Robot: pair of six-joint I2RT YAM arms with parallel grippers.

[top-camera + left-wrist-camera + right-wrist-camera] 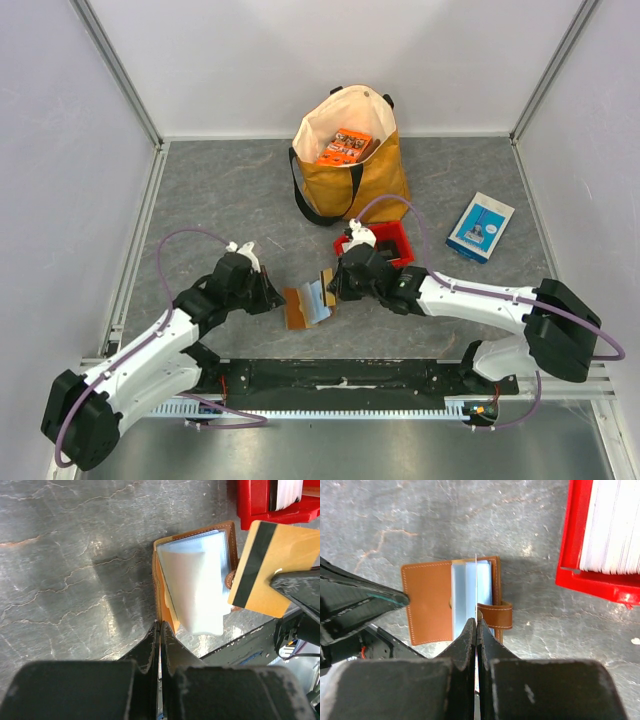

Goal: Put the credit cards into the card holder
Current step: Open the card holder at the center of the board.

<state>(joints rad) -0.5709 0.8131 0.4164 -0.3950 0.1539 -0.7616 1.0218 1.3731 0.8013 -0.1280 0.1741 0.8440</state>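
Note:
I should first sweep the clear pockets [313, 303] onto the open cover [294, 309] with my right gripper, using the card's edge, because the pockets lie over the card holder's snap tab side.
The brown leather card holder [300, 306] lies open on the grey table between the two arms, its clear pockets [197, 580] facing up and its snap tab [495, 615] to one side. My left gripper [161, 625] is shut on the edge of the holder's cover. In my right gripper [476, 622], which is shut, is a tan credit card [280, 565] with a black stripe. That card stands on edge just above the pockets [476, 580]. More credit cards [615, 525] are stacked in a red bin.
The red bin [392, 243] stands just behind the right gripper. A tan tote bag [350, 160] with orange packets is at the back. A blue-and-white box [480, 227] lies at the right. A black rail [340, 378] runs along the near edge.

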